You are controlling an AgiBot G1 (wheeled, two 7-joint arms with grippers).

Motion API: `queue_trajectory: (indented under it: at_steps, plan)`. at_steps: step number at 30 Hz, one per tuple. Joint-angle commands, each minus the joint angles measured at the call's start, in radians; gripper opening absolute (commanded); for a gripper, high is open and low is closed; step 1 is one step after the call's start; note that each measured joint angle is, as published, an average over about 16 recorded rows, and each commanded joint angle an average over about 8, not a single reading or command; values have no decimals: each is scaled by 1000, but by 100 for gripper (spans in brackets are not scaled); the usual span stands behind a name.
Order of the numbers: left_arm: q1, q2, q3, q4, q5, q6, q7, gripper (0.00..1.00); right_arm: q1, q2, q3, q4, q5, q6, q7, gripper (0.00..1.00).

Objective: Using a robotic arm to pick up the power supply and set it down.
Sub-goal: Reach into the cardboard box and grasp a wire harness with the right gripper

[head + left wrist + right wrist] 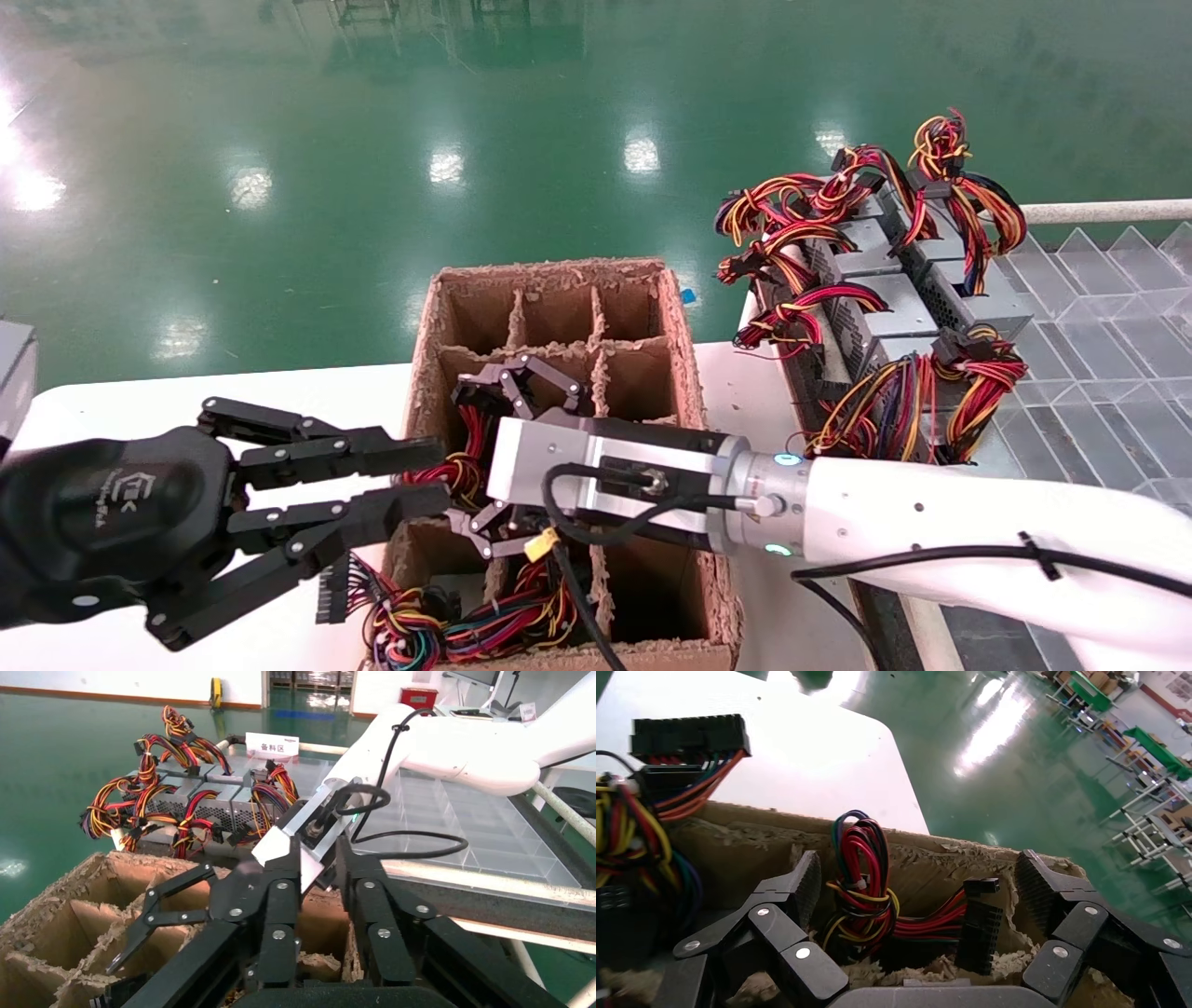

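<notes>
The tied wire bundle (866, 878) goes down into the carton's cell (885, 950). The hidden power supply will hang tilted below when I lift the bundle.
My right gripper (461, 457) hangs open over the middle-left cell of the brown divider carton (672, 308). In the right wrist view its fingers (800, 888) straddle a tied red, yellow and black wire bundle (859, 874) and a black connector (979, 924) down in that cell. The power supply box under those wires is hidden. Several grey power supplies (885, 308) with wire bundles stand in a row on the rack at the right. My left gripper (436, 477) is nearly shut at the carton's left side, holding nothing and pointing at the right wrist block (309, 822).
The carton stands on a white table (307, 391). Another tangle of wires (438, 629) fills its front-left cell. A clear divided tray (1099, 308) lies right of the power-supply row, with a white sign (270, 745) behind the row. Green floor lies beyond.
</notes>
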Motion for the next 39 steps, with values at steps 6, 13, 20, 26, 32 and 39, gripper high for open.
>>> queue_trajectory:
  at_steps: [6,13,20,26,32,39]
  plan:
    - [0,0,0,0,0,0,0,0,-19,-37,-12,-1,-59,72,-9,0]
    - [0,0,0,0,0,0,0,0,-41,-59,-15,-3,-79,114,-13,0]
    - [0,0,0,0,0,0,0,0,-53,-66,-20,-8,-74,112,4,0]
    - [0,0,0,0,0,0,0,0,-51,-63,-28,-19,-65,86,37,0]
    - [0,0,0,0,0,0,0,0,-43,-57,-35,-31,-60,60,60,0]
    - [0,0,0,0,0,0,0,0,-37,-47,-27,-35,-31,36,66,0]
